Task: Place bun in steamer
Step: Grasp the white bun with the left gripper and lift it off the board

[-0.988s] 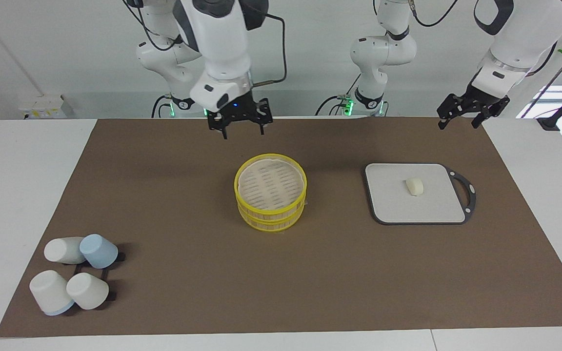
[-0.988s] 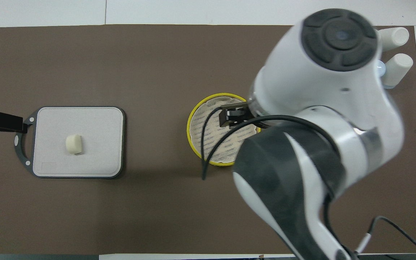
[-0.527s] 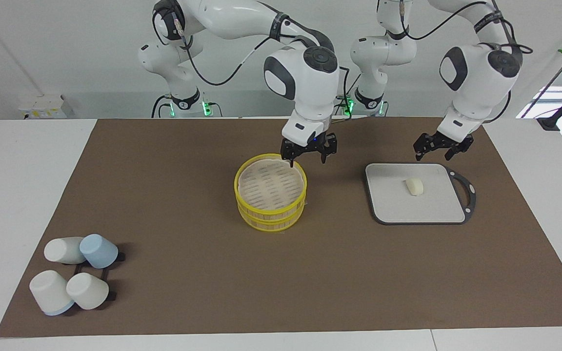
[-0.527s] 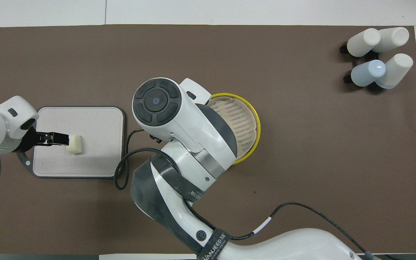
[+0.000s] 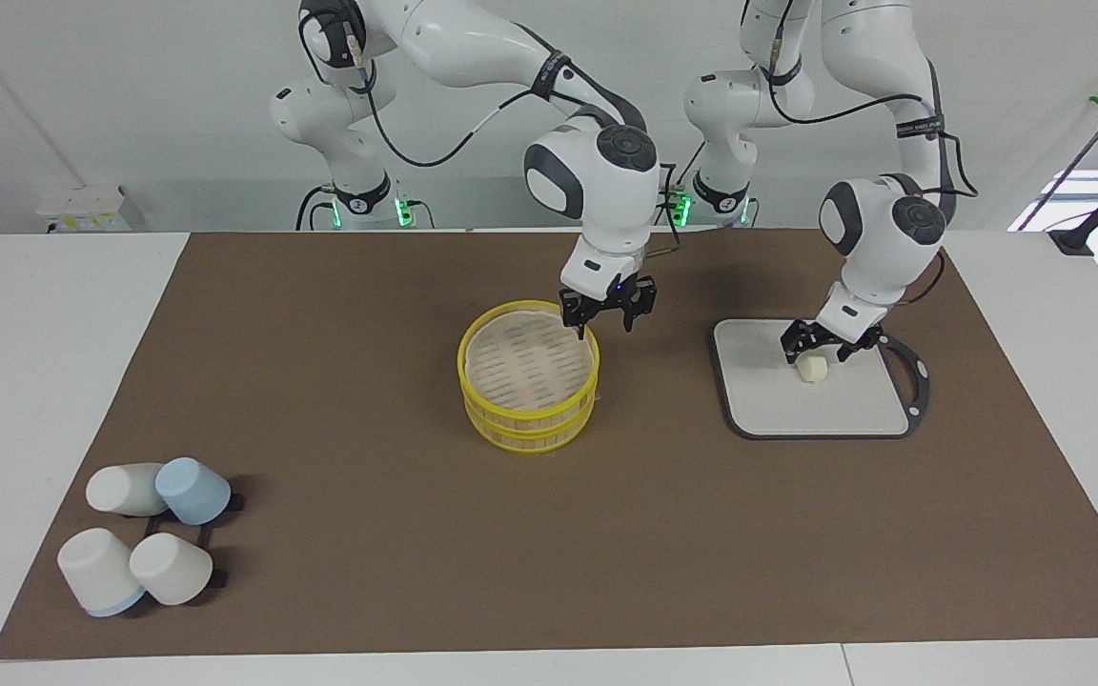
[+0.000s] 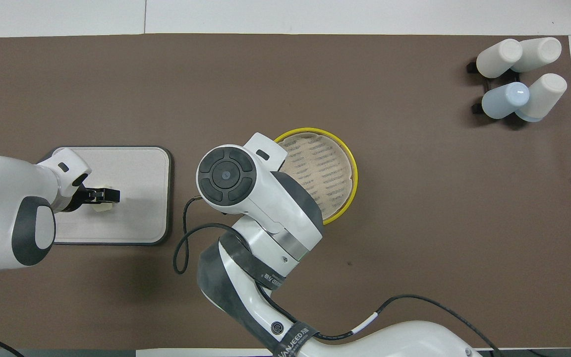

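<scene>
The steamer is covered by the lid, so next my right gripper raises the lid by the yellow rim and holds it out of the way while my left gripper places the bun.
The bun is a small cream lump lying on the grey board. My left gripper is open and low over the bun, with a finger on either side of it. In the overhead view the left gripper covers most of the bun. The steamer is a yellow-rimmed basket at the middle of the mat, with its pale woven lid on top. My right gripper is open just above the steamer's rim, on the side toward the left arm. In the overhead view the right arm hides its gripper and part of the steamer.
The grey board has a dark handle loop toward the left arm's end. Several white and blue cups lie on a black rack at the right arm's end, farther from the robots; they also show in the overhead view. A brown mat covers the table.
The left gripper has come down from high above the board to straddle the bun. The right gripper has swung from farther out to the steamer's rim and lowered.
</scene>
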Motion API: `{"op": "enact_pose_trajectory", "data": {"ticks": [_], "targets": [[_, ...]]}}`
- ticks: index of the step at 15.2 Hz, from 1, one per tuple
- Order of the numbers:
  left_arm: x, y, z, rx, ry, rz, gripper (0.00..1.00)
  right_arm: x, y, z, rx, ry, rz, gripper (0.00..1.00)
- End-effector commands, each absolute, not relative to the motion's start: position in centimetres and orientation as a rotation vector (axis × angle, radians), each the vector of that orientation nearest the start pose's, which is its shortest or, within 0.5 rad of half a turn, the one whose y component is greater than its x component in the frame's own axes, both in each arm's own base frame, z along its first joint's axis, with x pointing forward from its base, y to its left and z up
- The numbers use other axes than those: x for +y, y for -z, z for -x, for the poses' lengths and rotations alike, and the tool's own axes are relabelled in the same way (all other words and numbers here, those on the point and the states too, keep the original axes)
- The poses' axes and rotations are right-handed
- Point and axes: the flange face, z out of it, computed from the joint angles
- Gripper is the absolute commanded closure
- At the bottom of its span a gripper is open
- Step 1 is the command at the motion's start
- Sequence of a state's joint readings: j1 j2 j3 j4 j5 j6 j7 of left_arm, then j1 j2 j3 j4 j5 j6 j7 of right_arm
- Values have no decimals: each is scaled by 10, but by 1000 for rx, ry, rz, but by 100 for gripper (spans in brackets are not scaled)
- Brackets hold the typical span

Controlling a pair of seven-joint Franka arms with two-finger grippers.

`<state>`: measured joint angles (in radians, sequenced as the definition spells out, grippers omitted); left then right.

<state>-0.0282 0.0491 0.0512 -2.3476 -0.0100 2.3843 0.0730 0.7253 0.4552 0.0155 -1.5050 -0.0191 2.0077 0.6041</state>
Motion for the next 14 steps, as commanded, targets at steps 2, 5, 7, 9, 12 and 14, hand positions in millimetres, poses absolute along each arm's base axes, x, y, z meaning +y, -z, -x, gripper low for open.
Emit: {"op": "enact_pose_trajectory", "data": {"ticks": [2,5,7,9,12,14], "targets": [[16,-308,-499,-20,6,3155,6,443,-403,-508,-196,103,3101,23],[15,-308,-501,-64,14,3179,51,447,-391,-502,-193,113,3092,25],[16,-308,-501,-66,17,3178,69,448,-391,-502,-193,118,3089,35],[16,-309,-502,-68,19,3179,75,447,-390,-501,-196,117,3090,49],[15,-314,-508,-72,12,3183,75,446,-389,-500,-186,105,3086,66],[12,-332,-521,-94,-19,3201,75,446,-387,-498,-171,85,3077,81]]}}
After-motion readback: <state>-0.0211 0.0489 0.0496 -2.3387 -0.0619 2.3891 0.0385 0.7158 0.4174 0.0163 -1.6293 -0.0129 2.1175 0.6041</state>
